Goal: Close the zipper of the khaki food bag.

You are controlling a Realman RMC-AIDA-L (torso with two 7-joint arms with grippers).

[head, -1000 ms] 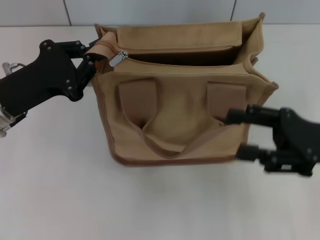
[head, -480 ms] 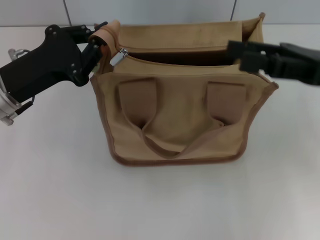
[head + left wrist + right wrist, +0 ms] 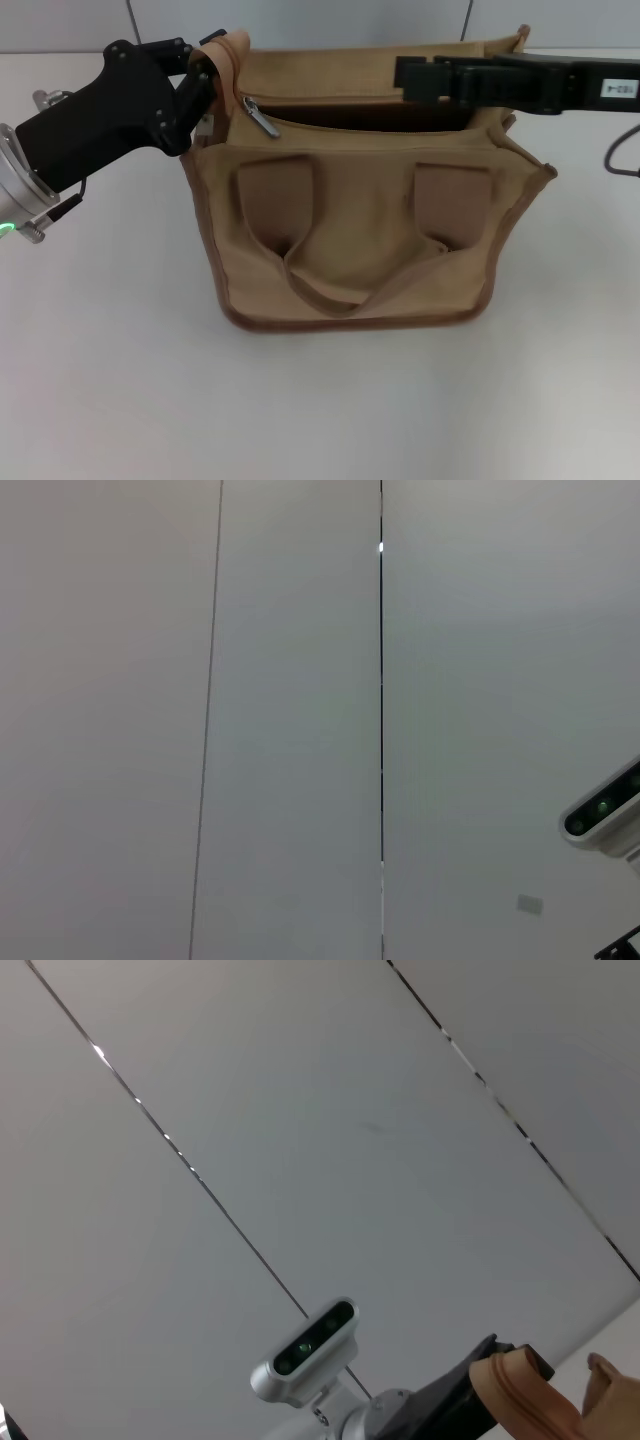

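Next, my right gripper takes the silver pull tab (image 3: 262, 118) and draws it toward the zipper's far end, since my left gripper is holding the tan end tab (image 3: 234, 52).
The khaki food bag (image 3: 360, 235) stands on the white table with its top open. The zipper (image 3: 360, 118) runs along the front lip, and its silver pull tab (image 3: 262, 120) sits at the left end. My left gripper (image 3: 205, 78) is at the bag's top left corner, shut on the tan end tab (image 3: 232, 50) of the zipper. That tab also shows in the right wrist view (image 3: 520, 1395). My right gripper (image 3: 420, 80) is open and reaches in from the right over the bag's open top, pointing left, well to the right of the pull tab.
The white table (image 3: 320, 400) spreads in front of the bag and to both sides. A grey panelled wall (image 3: 300, 20) stands close behind the bag. The robot's left wrist camera (image 3: 305, 1350) shows in the right wrist view.
My right gripper has swung from beside the bag's right front up over its open top and further left. My left gripper has lifted the end tab slightly. The pull tab now hangs down.
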